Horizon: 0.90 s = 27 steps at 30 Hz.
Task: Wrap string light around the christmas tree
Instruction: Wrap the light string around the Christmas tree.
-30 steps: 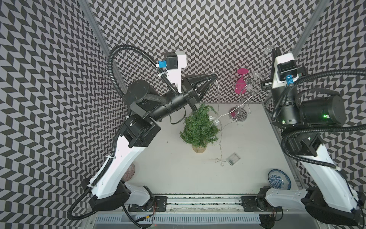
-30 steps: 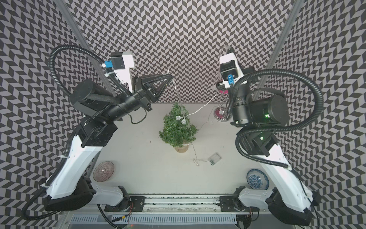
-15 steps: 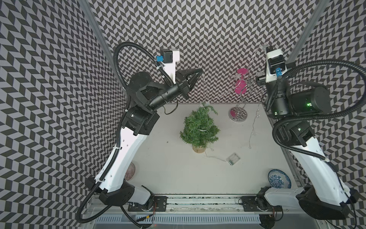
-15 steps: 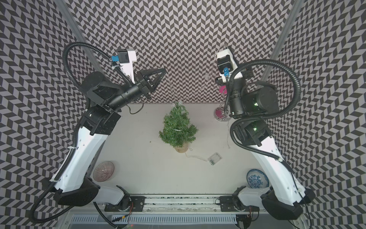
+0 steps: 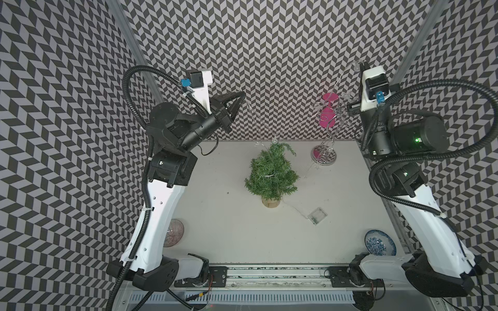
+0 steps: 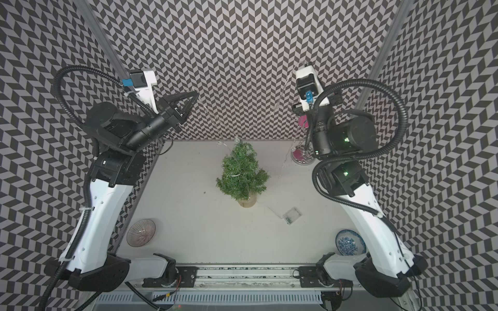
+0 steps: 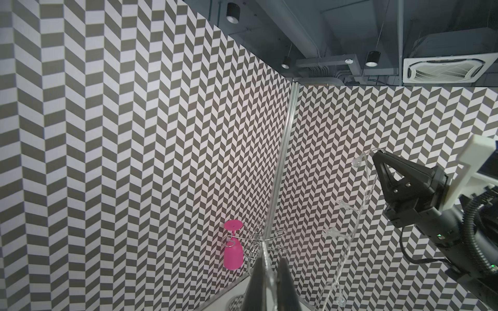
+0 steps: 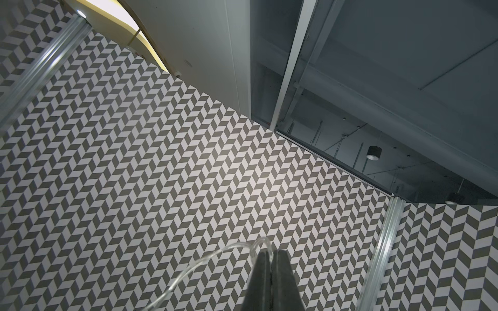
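Note:
The string light comes down at the tree's top [image 5: 275, 143] from my lifted left gripper, so my left gripper needs to move away and let the string light down next to the tree's branches.
The christmas tree [image 5: 272, 175] [image 6: 241, 175] stands upright in its tan base mid-table. Both grippers are raised high near the back wall. My left gripper [image 5: 244, 93] [image 7: 270, 259] is shut on the string light, whose thin wire runs between its fingers. At the back right, my right gripper [image 5: 362, 64] [image 8: 272, 251] is shut on another part of the string light [image 8: 202, 259]. From there the strand [image 7: 361, 204] hangs down with clear bulbs and crosses the tree's top. Its clear battery box [image 5: 318, 215] [image 6: 291, 214] lies on the table right of the tree base.
A curly silver stand [image 5: 323, 156] holding a pink glass [image 5: 327, 114] stands at the back right, just under my right gripper. A pinkish bowl [image 5: 173, 233] sits front left and a blue patterned bowl [image 5: 380, 242] front right. Patterned walls enclose three sides.
My left gripper has drawn back to the left, away from above the tree. The right gripper shifted slightly left. The strand now hangs higher, with less of it draped over the tree.

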Tool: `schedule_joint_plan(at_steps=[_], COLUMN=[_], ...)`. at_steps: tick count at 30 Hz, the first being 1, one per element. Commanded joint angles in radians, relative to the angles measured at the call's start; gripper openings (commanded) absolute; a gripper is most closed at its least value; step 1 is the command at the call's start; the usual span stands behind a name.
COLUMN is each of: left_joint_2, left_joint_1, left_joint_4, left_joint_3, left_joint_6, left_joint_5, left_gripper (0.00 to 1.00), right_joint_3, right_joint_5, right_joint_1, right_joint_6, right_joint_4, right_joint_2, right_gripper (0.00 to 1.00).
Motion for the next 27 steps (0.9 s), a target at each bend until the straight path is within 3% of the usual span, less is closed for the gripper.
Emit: schedule_joint_plan(at_steps=[1, 5, 12, 17, 21, 27], left_joint_2=[-0.034, -0.058, -0.111, -0.110, -0.150, -0.154], left_joint_1=[0.025, 0.015, 0.005, -0.066, -0.041, -0.006], left_joint_4=[0.090, 0.185, 0.181, 0.136, 0.084, 0.076], left_joint_3=[-0.041, -0.111, -0.125, -0.074, -0.093, -0.115], left_joint_6=[-0.068, -0.149, -0.130, -0.103, -0.040, -0.047], left_joint_5=[0.059, 0.110, 0.080, 0.078, 0.013, 0.031], left_gripper=[0.00, 0.00, 0.00, 0.00, 0.00, 0.00], right_joint_3=[-0.008, -0.022, -0.028, -0.016, -0.012, -0.012], right_joint_5=[-0.026, -0.018, -0.020, -0.026, -0.034, -0.044], right_joint_1=[-0.004, -0.006, -0.010, -0.012, -0.013, -0.014], right_joint_6=[0.018, 0.018, 0.018, 0.028, 0.032, 0.037], right_joint_4=[0.049, 0.074, 0.088, 0.085, 0.075, 0.070], right_joint_2=[-0.001, -0.008, 0.001, 0.023, 0.027, 0.029], right_gripper=[0.00, 0.00, 0.00, 0.00, 0.00, 0.00])
